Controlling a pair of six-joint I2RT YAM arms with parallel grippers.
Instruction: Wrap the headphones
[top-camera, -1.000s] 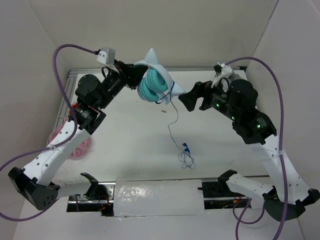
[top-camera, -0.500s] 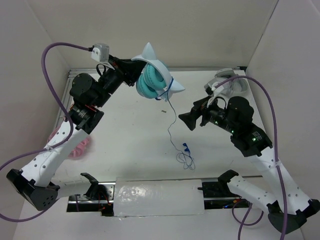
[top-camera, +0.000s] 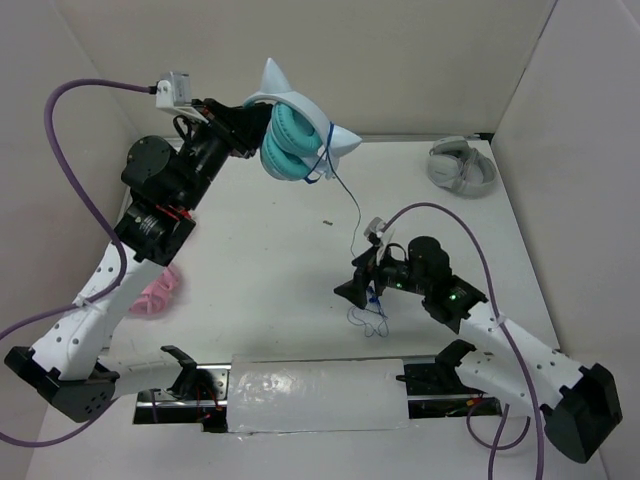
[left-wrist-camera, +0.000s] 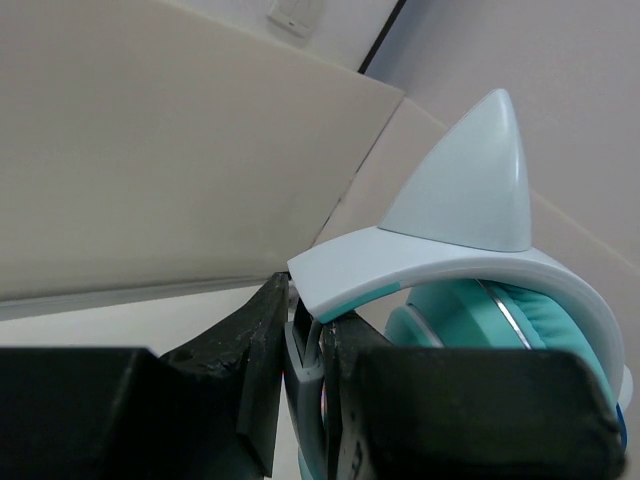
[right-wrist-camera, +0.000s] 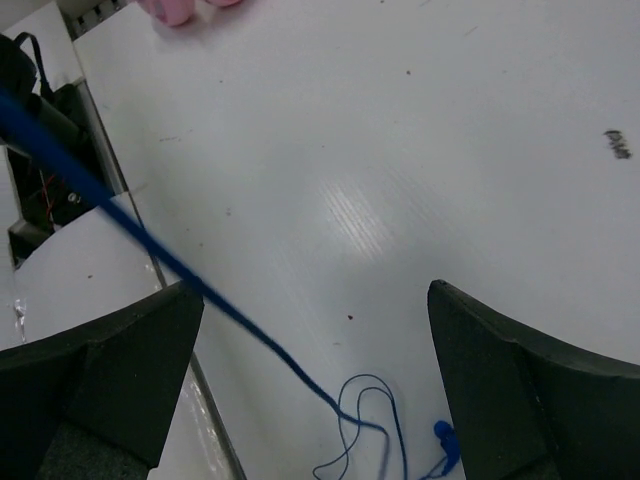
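My right gripper is open next to the loose coil (top-camera: 369, 319), a long way below the earcups. It needs to take the cable higher (top-camera: 343, 183) while my left gripper brings the headphones down.
The teal headphones (top-camera: 295, 140) with a white cat-ear headband hang in the air at the back left. My left gripper (top-camera: 250, 125) is shut on the headband (left-wrist-camera: 450, 260); the band's slider sits pinched between its fingers in the left wrist view (left-wrist-camera: 305, 330). The thin blue cable (top-camera: 352, 210) drops from the earcups to a loose coil on the table (top-camera: 370, 318). My right gripper (top-camera: 355, 290) is open, low over that coil. In the right wrist view the cable (right-wrist-camera: 180, 265) crosses between the spread fingers (right-wrist-camera: 110, 370), with the coil (right-wrist-camera: 370, 430) and blue plug (right-wrist-camera: 447, 445) below.
Grey-white headphones (top-camera: 462, 165) lie at the back right corner. Pink headphones (top-camera: 158, 290) lie by the left arm at the left edge. A clear plastic strip (top-camera: 315, 395) runs along the front edge between the arm bases. White walls enclose the table.
My left arm has raised the headphones higher and to the left, drawing the cable up. My right arm has swung down toward the front centre, over the cable's coil.
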